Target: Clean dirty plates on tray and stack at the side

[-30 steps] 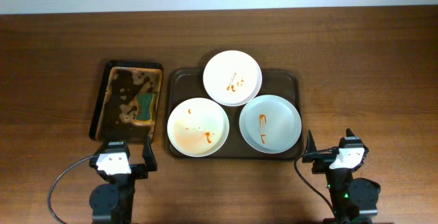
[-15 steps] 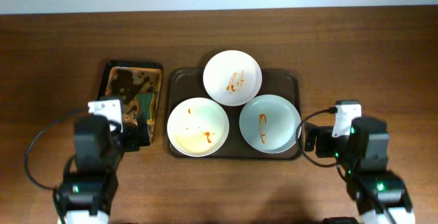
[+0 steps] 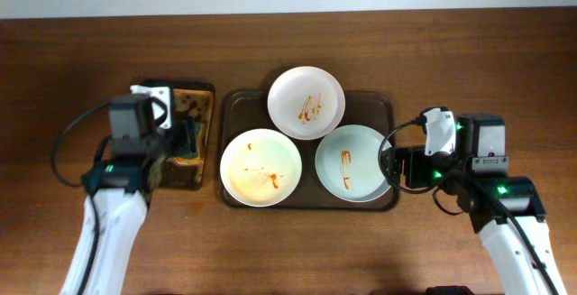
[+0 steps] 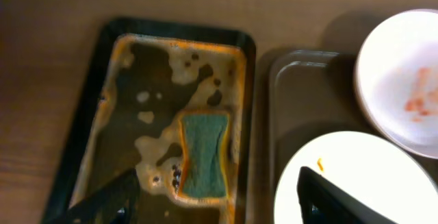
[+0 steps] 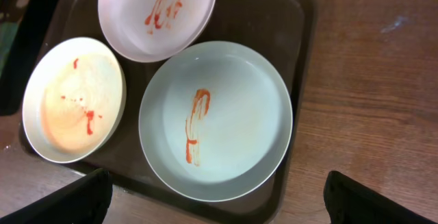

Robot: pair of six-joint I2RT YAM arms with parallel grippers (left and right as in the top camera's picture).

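Note:
I should hold the cream plate [image 3: 261, 168] by its rim [image 3: 299, 176] facing the pale green plate with my right gripper before my left gripper scrubs it, because the plate sits loose on the brown tray.
Three sauce-streaked plates sit on the dark brown tray [image 3: 245, 106]: white [image 3: 306, 102] at the back, cream [image 3: 261, 167] front left, pale green [image 3: 354, 162] front right. My left gripper [image 3: 183, 142] is open and empty above the narrow black tray, its fingers straddling the green sponge [image 4: 204, 154] from above. My right gripper [image 3: 397, 167] is open and empty at the brown tray's right edge, over the near rim of the pale green plate [image 5: 226, 114]. The right wrist view also shows the white plate [image 5: 157, 15] and cream plate [image 5: 68, 107].
The narrow black tray [image 3: 203, 92] with foamy brown liquid lies left of the brown tray, almost touching it. In the left wrist view its rim [image 4: 82, 135] shows, with the cream plate [image 4: 356, 176] to the right. Bare wooden table [image 3: 478, 69] surrounds both trays.
Both arms have come up from the table's front edge and moved forward. The left now hangs over the black tray, the right beside the pale green plate. The plates have not moved.

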